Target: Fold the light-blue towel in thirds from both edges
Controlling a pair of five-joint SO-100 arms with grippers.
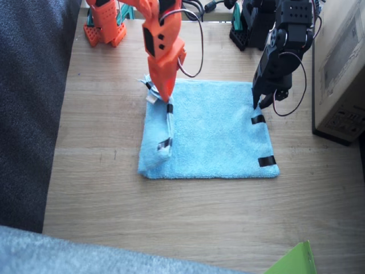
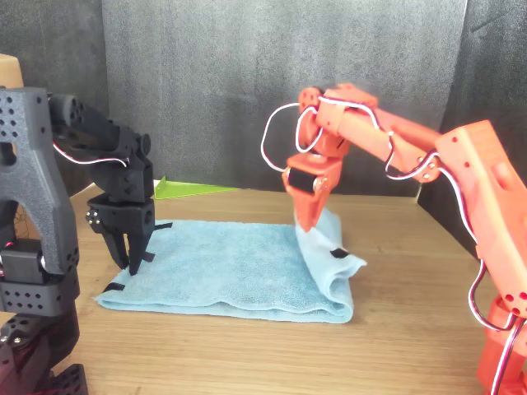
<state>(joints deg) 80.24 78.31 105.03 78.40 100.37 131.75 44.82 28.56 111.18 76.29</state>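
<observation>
The towel's raised flap (image 1: 157, 134) curls over whole from a single hold, so the opposite edge's far end (image 1: 267, 161) should come along as I fold that edge's near part in.
The light-blue towel (image 1: 217, 134) lies on the wooden table. My right gripper (image 1: 162, 97), the orange one, is shut on the towel's one short edge and holds it lifted, so that side stands up and curls inward (image 2: 325, 247). Black tape strips (image 1: 165, 144) show on the raised flap, and a small white tag (image 1: 151, 98) hangs by the gripper. My left gripper (image 1: 258, 105), the black one, points down at the opposite short edge, which lies flat with tape strips (image 1: 266, 161). In the front view its jaws (image 2: 132, 259) stand slightly apart, tips touching the towel.
A cardboard box (image 1: 342, 68) stands close beside the left arm. Grey-blue fabric (image 1: 28, 114) covers the table's side by the right arm. A green sheet corner (image 1: 293, 262) pokes in at the near edge. Both arm bases (image 1: 105, 25) (image 1: 251, 28) sit at the far edge.
</observation>
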